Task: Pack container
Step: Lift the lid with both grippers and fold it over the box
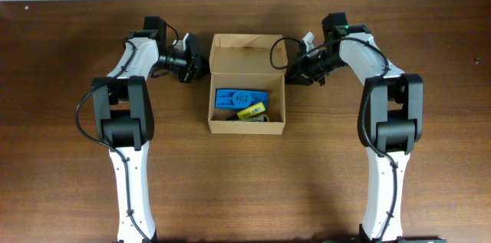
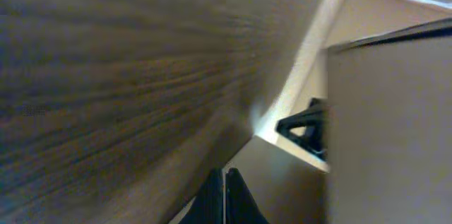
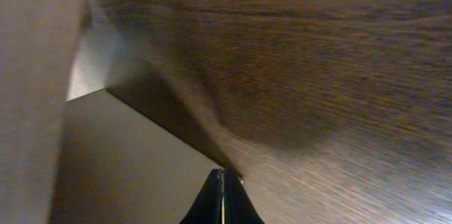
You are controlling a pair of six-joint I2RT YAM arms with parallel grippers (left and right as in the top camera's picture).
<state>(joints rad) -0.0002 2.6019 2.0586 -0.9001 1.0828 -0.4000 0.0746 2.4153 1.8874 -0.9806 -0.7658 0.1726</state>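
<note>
The hinge of the open lid (image 1: 212, 72) is next to my left gripper, so my left gripper should move outward and go behind the lid's far edge (image 1: 230, 35) before it closes the container.
The brown cardboard container (image 1: 245, 126) stands open at the table's middle, its flap lid (image 1: 245, 50) raised at the back. Inside lie a flat blue plastic case (image 1: 242, 96) and a yellow marker (image 1: 252, 110). My left gripper (image 1: 198, 67) is shut at the container's left wall, near the lid hinge. In the left wrist view the shut fingertips (image 2: 224, 181) rest by a cardboard panel (image 2: 388, 132). My right gripper (image 1: 291, 72) is shut at the right wall. In the right wrist view its tips (image 3: 222, 181) meet the edge of a cardboard panel (image 3: 127, 167).
The wooden table (image 1: 245, 189) surrounds the container. Both arms reach in from the front, their bases at the near edge left and right. Cables loop near each wrist beside the container.
</note>
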